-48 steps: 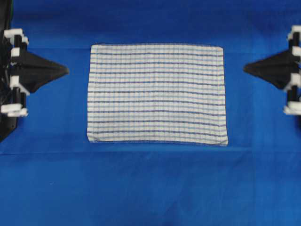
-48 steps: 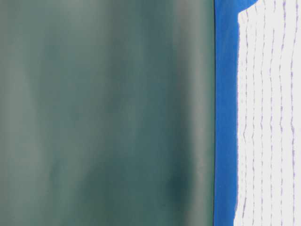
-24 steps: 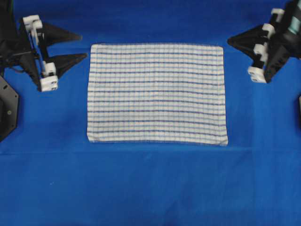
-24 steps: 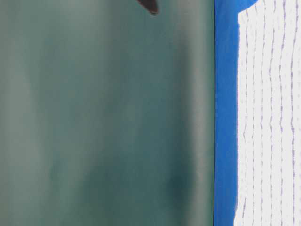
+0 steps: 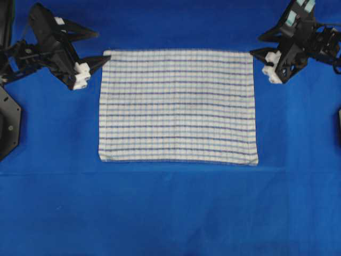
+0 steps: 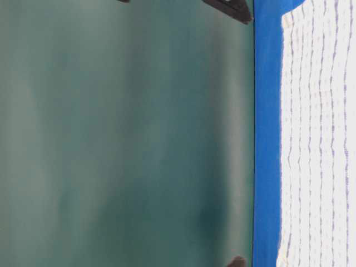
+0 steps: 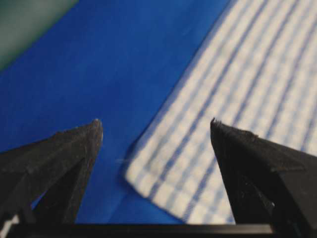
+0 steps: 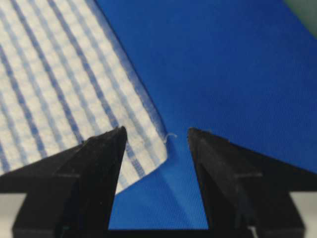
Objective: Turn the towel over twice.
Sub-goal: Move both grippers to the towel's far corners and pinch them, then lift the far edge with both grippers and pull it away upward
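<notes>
The thin towel (image 5: 178,106) will droop in the middle when I lift both corners, because it has a long free far edge (image 5: 178,51) between my grippers.
The towel (image 5: 176,106), white with thin blue stripes, lies flat on the blue table cloth (image 5: 170,213) in the overhead view. My left gripper (image 5: 102,48) is open at its far left corner. In the left wrist view the left gripper (image 7: 155,124) has that corner of the towel (image 7: 237,89) lying between its spread fingers, untouched. My right gripper (image 5: 256,45) is open at the far right corner. From the right wrist camera, the right gripper (image 8: 156,130) straddles the towel (image 8: 59,74) corner, which has a loose thread. Neither holds anything.
The blue table cloth (image 6: 267,133) covers the whole table, with a faint crease running across below the towel. A green backdrop (image 6: 122,133) stands behind the table. A dark fingertip (image 6: 231,8) pokes into the table-level view above the cloth.
Both grippers went from shut to open. Both arms swung in from the table's sides toward the towel's far corners and lowered near the cloth. The towel has not moved.
</notes>
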